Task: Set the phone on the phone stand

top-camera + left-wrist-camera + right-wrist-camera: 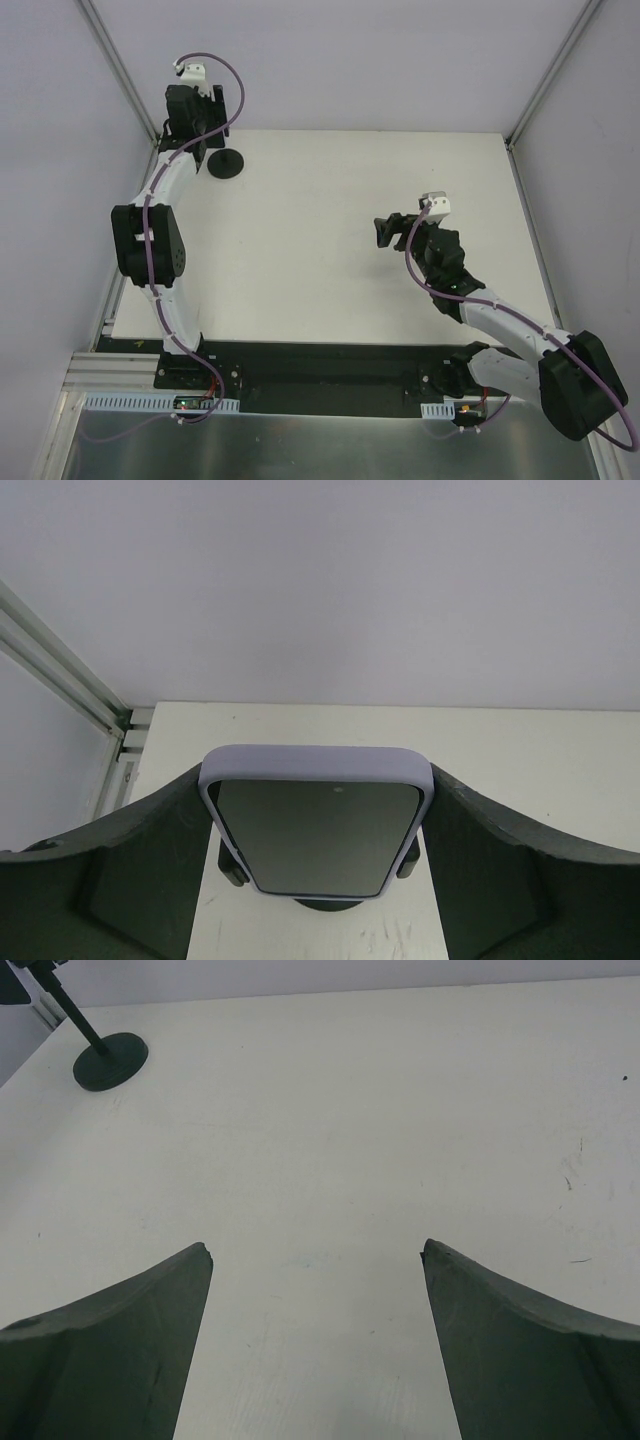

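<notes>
The phone is standing upright and centred on the phone stand's clamp arms. My left gripper should keep moving it in gently until it rests there, then let go.
The phone, with a black screen and a pale lavender edge, stands upright between my left gripper's fingers. My left gripper is shut on its two sides. The phone stand's clamp arms show just behind the phone's lower corners, and its round base lies below. In the top view my left gripper hovers at the far left over the stand's black disc base. My right gripper is open and empty above the table's middle right. The right wrist view shows its jaws wide apart and the stand's base far off.
The white table is bounded by pale walls with aluminium corner posts close behind the stand. A metal frame rail runs along the left wall near my left gripper.
</notes>
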You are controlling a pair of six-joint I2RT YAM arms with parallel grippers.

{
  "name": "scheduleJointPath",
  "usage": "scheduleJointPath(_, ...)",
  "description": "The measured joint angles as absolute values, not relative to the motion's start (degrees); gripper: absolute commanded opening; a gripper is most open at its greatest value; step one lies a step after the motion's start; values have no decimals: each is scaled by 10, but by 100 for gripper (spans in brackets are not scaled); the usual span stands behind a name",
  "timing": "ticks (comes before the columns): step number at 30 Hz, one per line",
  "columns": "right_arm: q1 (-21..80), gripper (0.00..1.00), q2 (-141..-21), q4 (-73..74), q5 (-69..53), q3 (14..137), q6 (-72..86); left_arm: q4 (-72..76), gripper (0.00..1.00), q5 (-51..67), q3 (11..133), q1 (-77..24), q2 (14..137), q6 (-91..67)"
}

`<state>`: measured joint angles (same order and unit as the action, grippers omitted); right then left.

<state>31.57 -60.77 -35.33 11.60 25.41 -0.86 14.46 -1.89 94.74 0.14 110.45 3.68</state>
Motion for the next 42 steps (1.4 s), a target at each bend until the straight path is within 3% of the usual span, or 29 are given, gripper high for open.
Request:
scheduleJointPath(17, 313, 89, -616, -353, 110, 254, -8, 133, 0, -61, 1042, 12, 1178, 1)
scheduleJointPath(18, 313, 89, -617, -353, 110, 254, -8, 133, 4, -67, 1042, 12, 1179, -3)
scheduleJointPath(19, 312, 89, -617, -353, 110, 254, -8, 132, 28, -70, 1043, 11, 1179, -6)
scheduleJointPath(21, 312, 89, -618, -353, 110, 254, -8, 128, 57, -76, 1044, 11, 1179, -10)
scheduleJointPath(22, 312, 89, -618, -353, 110, 254, -8, 126, 76, -78, 1045, 11, 1179, -11)
scheduleJointPath(25, 312, 89, -619, -353, 110, 254, -8, 125, 99, -82, 1045, 11, 1179, -18)
scheduleJointPath(34, 312, 89, -619, -353, 108, 254, -8, 131, 99, -102, 1002, 11, 1118, -42)
scheduleJointPath(42, 312, 96, -618, -352, 118, 254, -8, 108, 99, -138, 792, 4, 876, -162)
